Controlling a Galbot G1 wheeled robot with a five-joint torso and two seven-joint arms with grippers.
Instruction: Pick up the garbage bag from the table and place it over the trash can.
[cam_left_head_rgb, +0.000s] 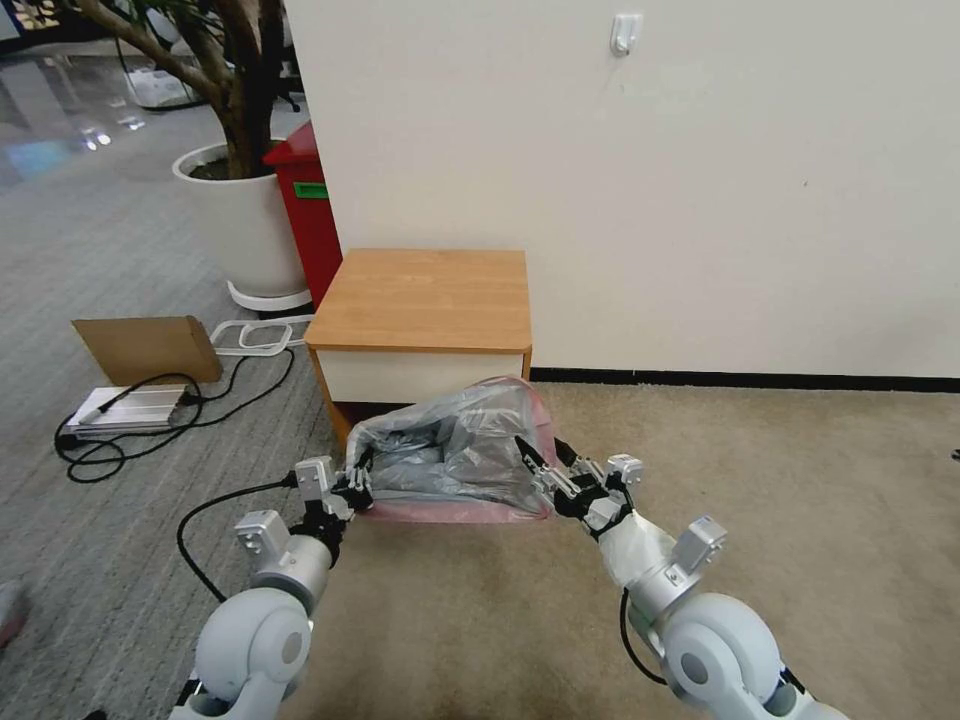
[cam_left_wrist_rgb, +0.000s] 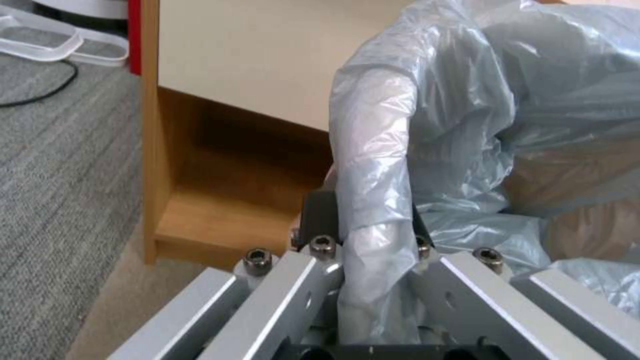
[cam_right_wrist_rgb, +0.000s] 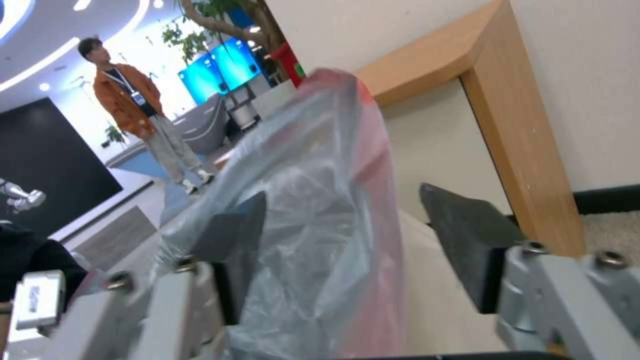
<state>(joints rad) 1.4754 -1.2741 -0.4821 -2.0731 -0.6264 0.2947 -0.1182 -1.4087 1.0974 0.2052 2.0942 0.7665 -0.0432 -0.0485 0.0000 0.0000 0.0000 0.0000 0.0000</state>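
The garbage bag's plastic hangs thin and crinkled (cam_left_head_rgb: 494, 442), so its pinkish-red edge (cam_left_head_rgb: 544, 428) will wrap around the rim of the hidden trash can when I pull that edge over.
The garbage bag (cam_left_head_rgb: 450, 440), grey crinkly plastic with a pinkish-red edge, is stretched open low in front of the table (cam_left_head_rgb: 420, 295). It stands box-shaped, draped over something that it hides. My left gripper (cam_left_head_rgb: 355, 485) is shut on the bag's left edge; in the left wrist view the plastic (cam_left_wrist_rgb: 373, 165) runs between the closed fingers (cam_left_wrist_rgb: 320, 215). My right gripper (cam_left_head_rgb: 535, 470) is at the bag's right edge, open, its pads wide apart with the plastic (cam_right_wrist_rgb: 313, 215) between them. A cream rounded surface (cam_right_wrist_rgb: 433, 300) beside the bag looks like the trash can's wall.
The table stands against a white wall (cam_left_head_rgb: 700, 180). A big white plant pot (cam_left_head_rgb: 240, 225) and a tall red bin (cam_left_head_rgb: 310, 210) are behind it on the left. A cardboard box (cam_left_head_rgb: 150, 345), a metal device (cam_left_head_rgb: 125, 408) and black cables (cam_left_head_rgb: 215, 395) lie on the left floor. The carpet (cam_left_head_rgb: 800, 470) is open on the right.
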